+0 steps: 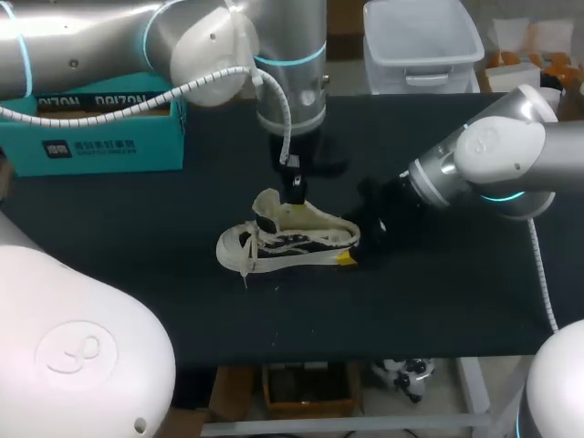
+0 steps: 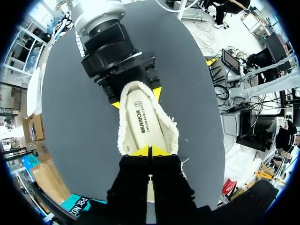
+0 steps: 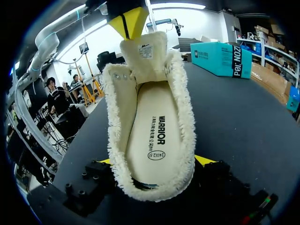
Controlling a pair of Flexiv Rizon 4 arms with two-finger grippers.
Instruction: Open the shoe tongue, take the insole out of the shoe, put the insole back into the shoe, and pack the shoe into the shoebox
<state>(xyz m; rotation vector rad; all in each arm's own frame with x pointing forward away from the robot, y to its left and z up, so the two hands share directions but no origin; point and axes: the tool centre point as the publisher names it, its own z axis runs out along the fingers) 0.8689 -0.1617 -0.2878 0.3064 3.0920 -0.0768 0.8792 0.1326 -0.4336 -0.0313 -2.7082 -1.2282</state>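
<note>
I expect the insole [image 3: 154,133] to come up heel first and slide free when I pull it, because a dark gap [image 3: 144,185] shows behind the insole's heel end.
A cream low-top shoe [image 1: 287,239] with a fleecy lining stands on its sole mid-table, toe to the left. My left gripper [image 1: 294,193] comes down from above and is shut on nothing, just above the shoe, whose tongue [image 3: 145,51] stands up by itself, away from the opening. In the left wrist view its yellow tips [image 2: 150,151] meet above the shoe, with nothing between them. The printed insole [image 2: 140,123] lies flat inside the shoe [image 3: 150,136]. My right gripper [image 1: 351,248] sits at the heel, open, one yellow finger [image 3: 205,160] on each side of it.
A teal shoebox [image 1: 91,128] stands at the table's back left, well apart from the shoe; it shows too beyond the shoe in the right wrist view [image 3: 220,58]. Bare dark tabletop [image 1: 438,301] surrounds the shoe in front and to both sides.
</note>
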